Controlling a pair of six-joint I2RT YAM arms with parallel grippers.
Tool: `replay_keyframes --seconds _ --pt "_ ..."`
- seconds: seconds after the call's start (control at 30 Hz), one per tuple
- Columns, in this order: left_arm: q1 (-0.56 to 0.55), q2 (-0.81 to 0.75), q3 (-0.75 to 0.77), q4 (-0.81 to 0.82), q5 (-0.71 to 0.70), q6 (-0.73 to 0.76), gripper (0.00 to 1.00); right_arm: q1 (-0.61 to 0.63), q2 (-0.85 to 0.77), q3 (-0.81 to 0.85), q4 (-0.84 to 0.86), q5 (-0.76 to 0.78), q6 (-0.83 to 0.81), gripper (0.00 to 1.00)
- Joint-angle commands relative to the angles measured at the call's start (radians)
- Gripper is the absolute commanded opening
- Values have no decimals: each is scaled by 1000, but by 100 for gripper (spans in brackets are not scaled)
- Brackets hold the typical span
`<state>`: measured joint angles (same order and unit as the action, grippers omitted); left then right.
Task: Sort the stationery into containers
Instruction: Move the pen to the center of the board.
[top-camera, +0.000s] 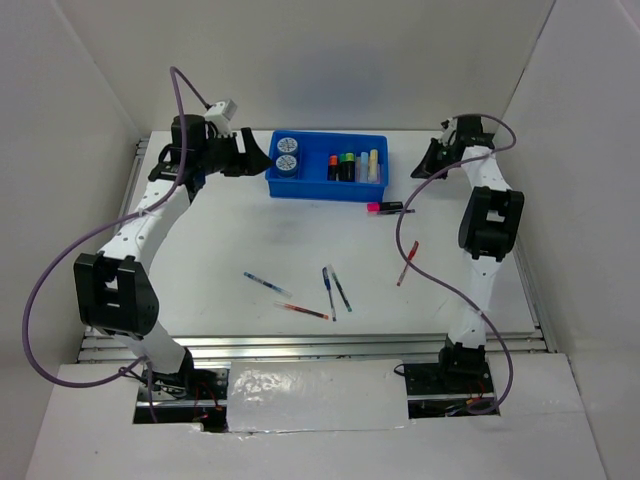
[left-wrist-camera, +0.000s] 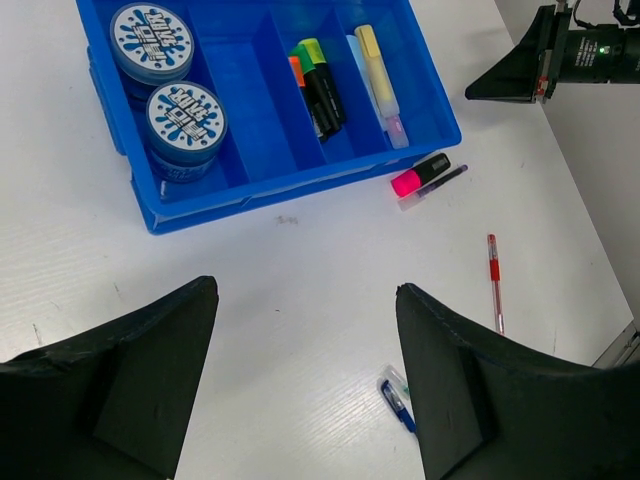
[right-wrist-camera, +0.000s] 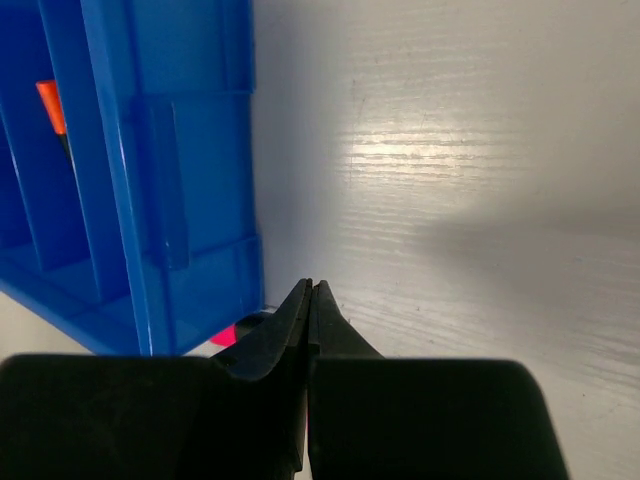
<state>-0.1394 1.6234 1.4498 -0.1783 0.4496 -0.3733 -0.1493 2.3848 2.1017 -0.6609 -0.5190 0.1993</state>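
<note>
I keep my right gripper's fingers shut and push the black end (top-camera: 394, 206) until the highlighter comes clear, because the pink highlighter (top-camera: 376, 207) lies against the blue tray's side.
The blue tray (top-camera: 322, 189) stands at the back of the table. Two pale-blue tubs (top-camera: 287, 153) fill its left compartment, and orange, green, pale-blue and yellow highlighters (top-camera: 353, 166) lie in the right ones. A pink highlighter (top-camera: 384, 207) lies on the table just in front of the tray's right end. My left gripper (left-wrist-camera: 305, 290) hangs open and empty over bare table, left of the tray (left-wrist-camera: 300, 185). My right gripper (right-wrist-camera: 311, 287) is shut on nothing beside the tray's right wall (right-wrist-camera: 190, 200), above the pink highlighter (right-wrist-camera: 225, 335).
A red pen (top-camera: 407, 263) lies right of centre. Several thin pens (top-camera: 330, 290) are scattered mid-table, with one more (top-camera: 266, 284) to the left and a dark red one (top-camera: 303, 312) nearer the front. White walls close in the table on three sides.
</note>
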Motion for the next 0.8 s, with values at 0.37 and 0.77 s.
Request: replay_keyframes --seconds 0.37,0.77 --pt "8 -33 -22 14 41 -12 84 22 126 95 -111 -165 42 0" --pt "9 -59 -52 10 32 -10 84 79 106 2 -194 -85 51 0"
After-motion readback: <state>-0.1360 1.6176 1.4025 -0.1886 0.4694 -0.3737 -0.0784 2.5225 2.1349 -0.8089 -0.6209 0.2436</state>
